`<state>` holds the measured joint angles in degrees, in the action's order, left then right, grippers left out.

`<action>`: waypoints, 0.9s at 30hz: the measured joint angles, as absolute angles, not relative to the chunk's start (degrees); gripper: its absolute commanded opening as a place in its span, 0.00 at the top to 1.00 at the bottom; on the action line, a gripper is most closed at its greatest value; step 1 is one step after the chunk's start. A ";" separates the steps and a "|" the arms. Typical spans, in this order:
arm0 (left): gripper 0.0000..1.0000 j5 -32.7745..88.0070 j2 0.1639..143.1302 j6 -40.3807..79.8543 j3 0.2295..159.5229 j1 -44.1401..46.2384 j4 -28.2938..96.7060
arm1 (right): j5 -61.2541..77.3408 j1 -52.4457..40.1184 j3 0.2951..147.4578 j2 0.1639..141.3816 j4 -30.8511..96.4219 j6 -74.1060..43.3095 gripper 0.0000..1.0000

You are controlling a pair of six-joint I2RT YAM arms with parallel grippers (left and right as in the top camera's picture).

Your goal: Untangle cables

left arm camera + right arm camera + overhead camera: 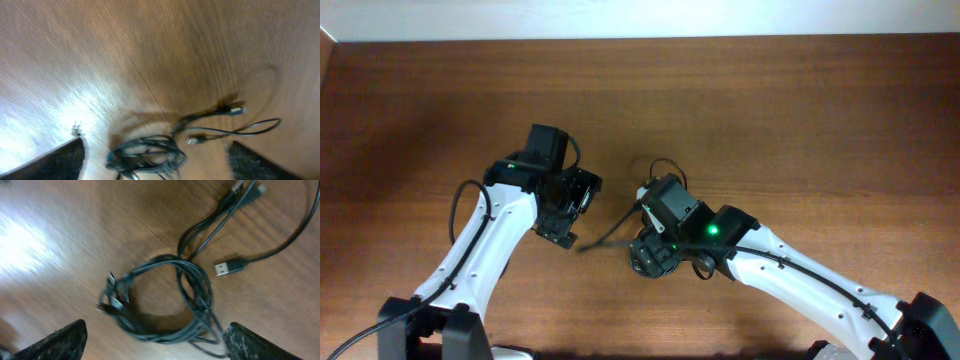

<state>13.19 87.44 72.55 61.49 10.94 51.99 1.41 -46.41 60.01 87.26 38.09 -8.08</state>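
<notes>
The robot's left gripper should hold the coil's opposite side [116, 305] while its right gripper works, because the cables twist through each other where the plug ends leave [186, 260] the loose coil.
The cables [165, 302] lie in a loose black coil on the wooden table, seen in the right wrist view, with a USB plug [229, 268] and two more plug ends [245, 190] trailing out. My right gripper [155, 345] is open, its fingers [50, 342] standing either side of the coil's near edge. The left wrist view shows the same bundle [147, 155] and two plug ends [235, 108]. My left gripper [157, 167] is open, off to the left of it, and holds nothing. From overhead, the right arm's own cable [608, 236] loops out toward the left gripper; the arms hide the coil.
The brown wooden table [790, 110] stretches out on all sides of the two arms. Its far edge meets a pale wall at the top of the overhead view. The arms' own thicker black cables [460, 200] loop beside them.
</notes>
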 measured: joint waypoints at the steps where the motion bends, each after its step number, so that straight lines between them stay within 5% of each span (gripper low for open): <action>1: 0.01 12.36 87.44 69.49 61.49 11.40 52.05 | -0.58 -46.19 59.99 87.29 39.00 -2.68 0.11; 7: 0.01 10.85 87.44 64.23 61.49 13.02 52.03 | 4.51 -40.05 59.40 95.79 40.25 10.39 0.26; 8: 0.01 10.85 87.44 64.23 61.49 13.02 52.05 | 6.28 -40.05 59.37 96.75 40.21 10.76 0.36; 10: 0.01 10.85 87.44 64.23 61.49 13.02 52.05 | 9.26 -40.05 59.33 98.78 40.23 11.18 0.96; 15: 0.01 10.02 87.44 64.07 61.49 13.02 52.07 | 7.42 -40.05 65.91 98.32 48.86 5.54 0.96; 19: 0.01 13.43 87.44 57.91 61.49 13.04 52.12 | 21.54 -40.05 75.85 94.04 52.31 4.47 0.96; 23: 0.17 16.05 87.44 43.83 61.21 13.13 53.17 | 24.58 -40.03 75.85 93.84 52.53 3.16 0.96; 27: 0.01 14.92 87.44 47.66 51.29 13.13 51.81 | 29.61 -38.74 75.85 93.86 51.03 1.45 0.96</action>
<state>14.92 87.44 47.66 51.29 13.13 51.81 29.61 -38.74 75.85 93.86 51.03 1.45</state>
